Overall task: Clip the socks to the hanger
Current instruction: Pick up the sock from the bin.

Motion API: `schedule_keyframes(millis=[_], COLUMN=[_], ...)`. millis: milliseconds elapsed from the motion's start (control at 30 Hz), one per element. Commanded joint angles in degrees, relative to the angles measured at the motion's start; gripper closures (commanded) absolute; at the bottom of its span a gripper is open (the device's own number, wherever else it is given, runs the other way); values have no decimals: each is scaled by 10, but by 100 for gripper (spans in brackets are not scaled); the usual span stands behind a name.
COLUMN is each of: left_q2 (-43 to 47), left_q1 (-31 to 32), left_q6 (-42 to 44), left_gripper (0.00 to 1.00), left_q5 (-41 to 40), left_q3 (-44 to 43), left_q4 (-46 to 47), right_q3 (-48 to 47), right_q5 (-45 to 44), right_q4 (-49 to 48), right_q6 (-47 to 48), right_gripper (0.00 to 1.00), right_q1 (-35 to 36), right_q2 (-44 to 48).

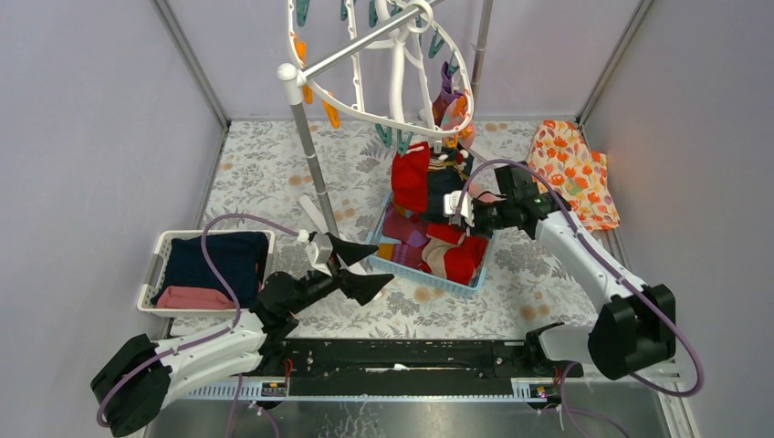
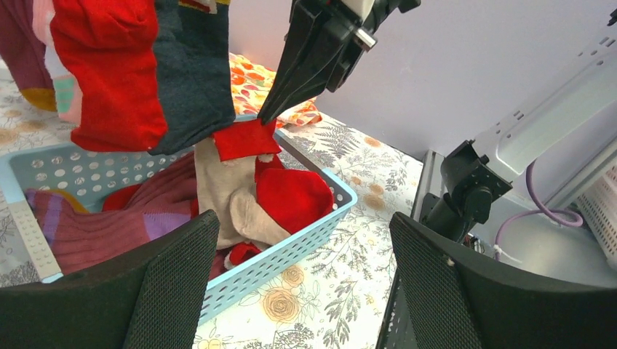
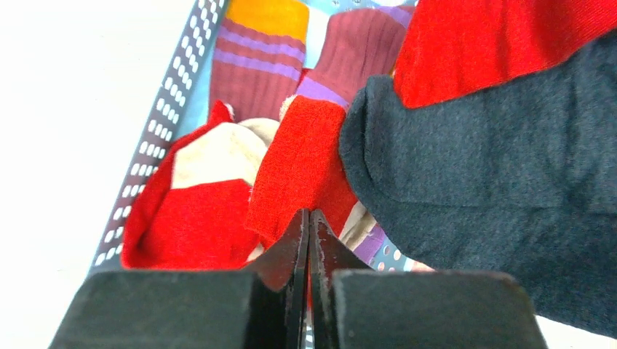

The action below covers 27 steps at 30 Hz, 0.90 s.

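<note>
I should take the cuff's loose end with my left gripper before the clipping, because my right gripper pinches the red cuff by one corner and the rest hangs down.
The white hanger hangs at the back with a red sock and a navy sock clipped to it, dangling over the blue basket. More socks, red, beige and maroon, lie in that basket. My right gripper is shut on the red cuff of a beige sock just above the pile; in the left wrist view its fingers pinch that cuff. To the left of the basket my left gripper stands open and holds nothing, its pads wide apart.
A white basket at the left holds folded navy and pink cloth. An orange floral cloth lies at the back right. The grey pole of the rack stand rises just behind my left gripper.
</note>
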<state>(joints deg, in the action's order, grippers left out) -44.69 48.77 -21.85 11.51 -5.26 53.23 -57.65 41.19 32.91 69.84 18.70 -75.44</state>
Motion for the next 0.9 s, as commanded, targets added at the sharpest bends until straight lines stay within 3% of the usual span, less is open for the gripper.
schedule_keyframes(millis=[0,300,533,867], left_q2=[6,-41,-60,-64], left_q1=[2,2,2,2], left_q6=[56,280,480,559], left_gripper=[10,10,11,15], left_q5=[44,126,100,107], left_q3=[-14,-54,-119,-186], left_q4=[44,95,15,-10], right_q3=[-25,-132,-223,-231], right_q5=[62,147,199,302], right_q4=[45,124,200,256], right_q6=[-40,-90,-95,-98], right_gripper=[100,100,100,100], right_q1=[-6,-13,-13,-10], right_q2=[60,72,58,52])
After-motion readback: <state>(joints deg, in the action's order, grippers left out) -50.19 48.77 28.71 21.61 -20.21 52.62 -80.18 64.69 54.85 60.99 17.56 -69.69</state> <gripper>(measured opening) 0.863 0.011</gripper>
